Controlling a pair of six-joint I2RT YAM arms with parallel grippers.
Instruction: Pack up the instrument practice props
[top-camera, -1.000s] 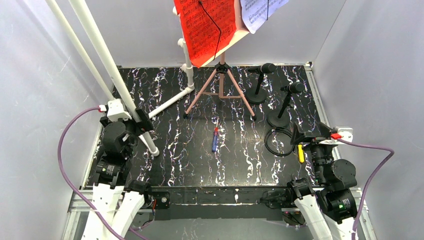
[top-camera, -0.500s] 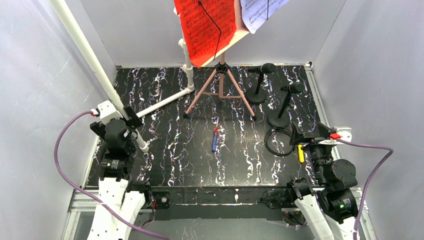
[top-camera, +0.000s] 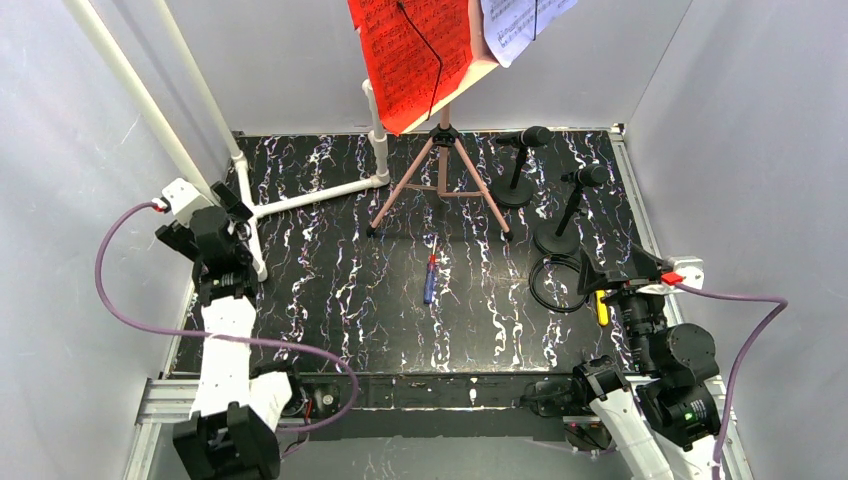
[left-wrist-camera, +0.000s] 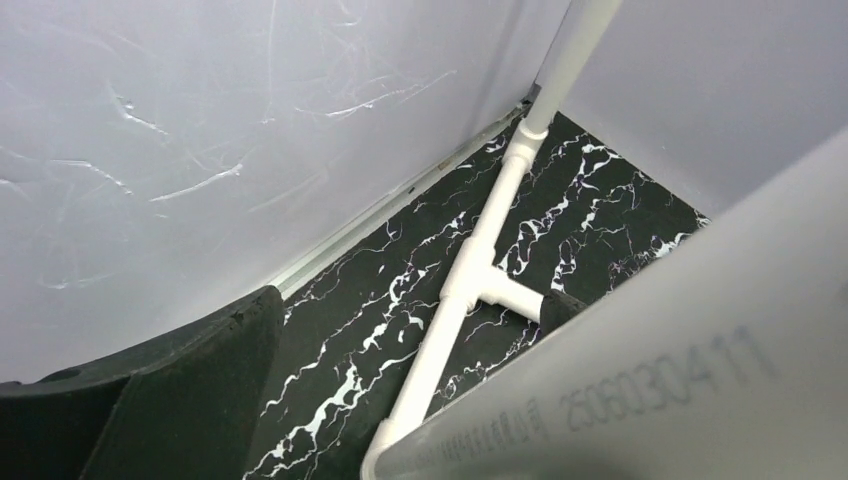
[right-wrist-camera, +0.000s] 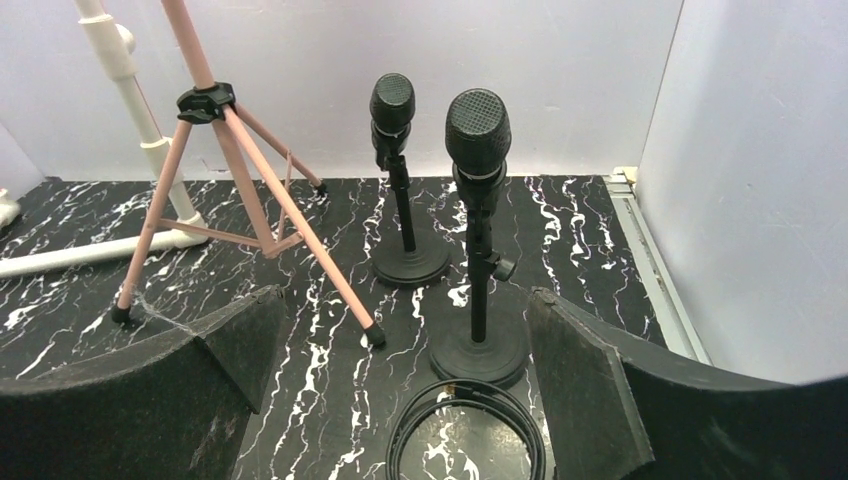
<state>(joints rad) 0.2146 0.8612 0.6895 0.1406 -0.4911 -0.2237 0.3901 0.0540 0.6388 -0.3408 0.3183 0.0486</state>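
The white pipe frame is standing crooked, and its upright is across my left gripper. Next, my left gripper should push the frame straight before it moves clear.
The pink rack stands on its tripod legs at the back centre, with a red sheet and a white sheet on its shelf. Two black microphones stand on round bases to its right. The right wrist view shows both microphones and the tripod. My right gripper is open and empty, just short of the nearer microphone's base. My left gripper is at the far left wall with its jaws wide apart. A white pipe lies across its right side, close to the camera.
The white pipe frame stands at the back left, its uprights leaning to the upper left. A coiled black cable lies in front of the nearer microphone. A blue and red screwdriver lies mid-table. A yellow-handled tool lies by the right arm.
My left arm has moved left and back toward the wall. The pipe frame has swung left with it, and its foot has shifted toward the back left. The right arm has not moved.
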